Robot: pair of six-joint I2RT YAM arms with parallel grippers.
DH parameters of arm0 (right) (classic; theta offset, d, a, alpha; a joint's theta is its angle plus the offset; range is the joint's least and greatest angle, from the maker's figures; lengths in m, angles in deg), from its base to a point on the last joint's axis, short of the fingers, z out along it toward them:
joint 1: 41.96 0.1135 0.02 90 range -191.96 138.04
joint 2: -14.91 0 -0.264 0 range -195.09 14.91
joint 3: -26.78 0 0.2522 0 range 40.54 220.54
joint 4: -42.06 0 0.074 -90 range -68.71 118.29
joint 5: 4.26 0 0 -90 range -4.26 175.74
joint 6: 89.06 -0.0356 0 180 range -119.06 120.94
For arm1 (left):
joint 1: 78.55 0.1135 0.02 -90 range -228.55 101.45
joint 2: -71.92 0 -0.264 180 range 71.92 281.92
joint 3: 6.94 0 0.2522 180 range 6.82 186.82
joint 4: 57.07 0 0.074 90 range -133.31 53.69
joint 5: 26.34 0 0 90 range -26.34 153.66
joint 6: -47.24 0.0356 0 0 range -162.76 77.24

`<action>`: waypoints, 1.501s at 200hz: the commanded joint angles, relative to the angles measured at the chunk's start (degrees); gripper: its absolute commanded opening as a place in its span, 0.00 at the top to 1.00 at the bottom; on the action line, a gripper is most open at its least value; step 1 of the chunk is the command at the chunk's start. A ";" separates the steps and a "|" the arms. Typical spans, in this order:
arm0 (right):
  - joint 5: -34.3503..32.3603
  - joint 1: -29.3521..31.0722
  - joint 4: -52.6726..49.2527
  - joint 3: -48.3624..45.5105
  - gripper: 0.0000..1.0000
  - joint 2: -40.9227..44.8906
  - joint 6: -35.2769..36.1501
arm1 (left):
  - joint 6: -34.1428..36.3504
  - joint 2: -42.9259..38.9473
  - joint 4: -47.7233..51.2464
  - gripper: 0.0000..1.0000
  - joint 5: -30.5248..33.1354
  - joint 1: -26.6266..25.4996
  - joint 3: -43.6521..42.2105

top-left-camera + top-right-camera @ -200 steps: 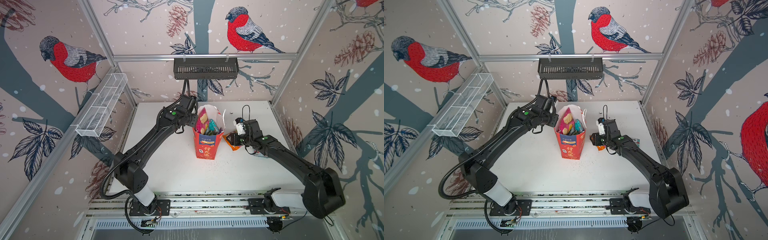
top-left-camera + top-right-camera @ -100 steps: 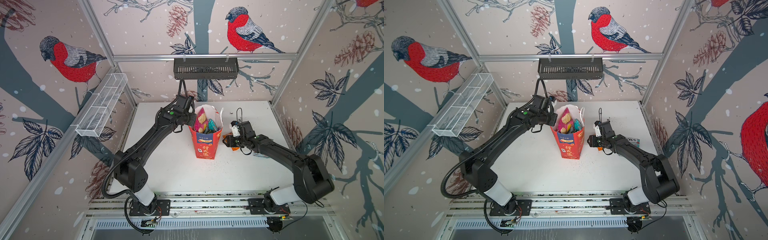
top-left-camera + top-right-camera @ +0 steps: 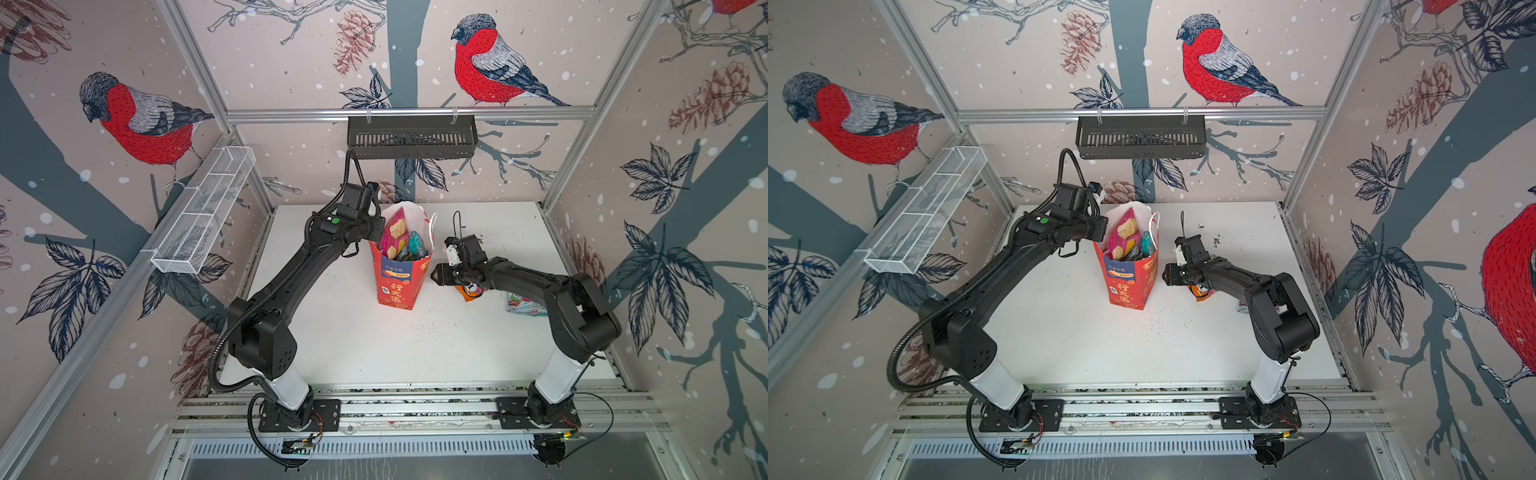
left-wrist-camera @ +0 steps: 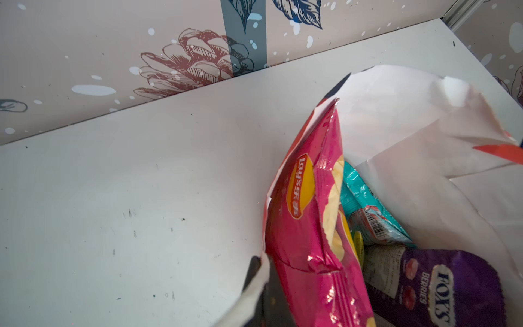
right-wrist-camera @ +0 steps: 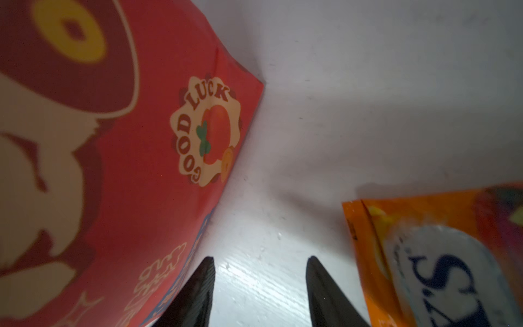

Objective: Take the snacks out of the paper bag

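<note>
My right gripper should rise and go into the bag's opening (image 3: 1142,229) while my left gripper tips the bag, because my right gripper is low beside the upright red paper bag's side (image 3: 1150,276).
The red paper bag (image 3: 401,278) (image 3: 1129,282) stands upright mid-table with its mouth open. A pink chip bag (image 3: 392,235) (image 4: 311,240), a teal pack (image 4: 368,209) and a purple pack (image 4: 452,288) stick up inside it. My left gripper (image 3: 377,232) (image 4: 261,264) is shut on the bag's left rim, beside the pink chip bag. My right gripper (image 3: 434,276) (image 5: 260,259) hovers low over the table, open and empty, between the bag's right side (image 5: 127,170) and an orange pack (image 3: 467,293) (image 5: 424,254) lying on the table.
Another pack (image 3: 521,305) lies on the table under my right arm. A black basket (image 3: 411,137) hangs on the back wall and a white wire basket (image 3: 203,220) on the left wall. Dark specks (image 3: 419,324) dot the tabletop (image 3: 332,340).
My left gripper has shut on the bag's rim. The right gripper moved left and down towards the bag's side. The bag shifted slightly to the left.
</note>
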 commanded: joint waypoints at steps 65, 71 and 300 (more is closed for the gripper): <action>6.06 6.71 8.12 10.24 0.48 -12.45 -4.90 | 8.60 7.52 -0.05 1.00 0.04 0.12 14.90; 6.15 6.88 8.90 10.00 0.48 -12.60 -5.15 | 8.77 7.90 0.21 1.00 -0.28 -0.03 15.67; -0.42 -0.86 4.65 -6.06 0.52 41.46 -0.31 | 5.97 4.76 -10.56 1.00 17.69 -19.29 5.03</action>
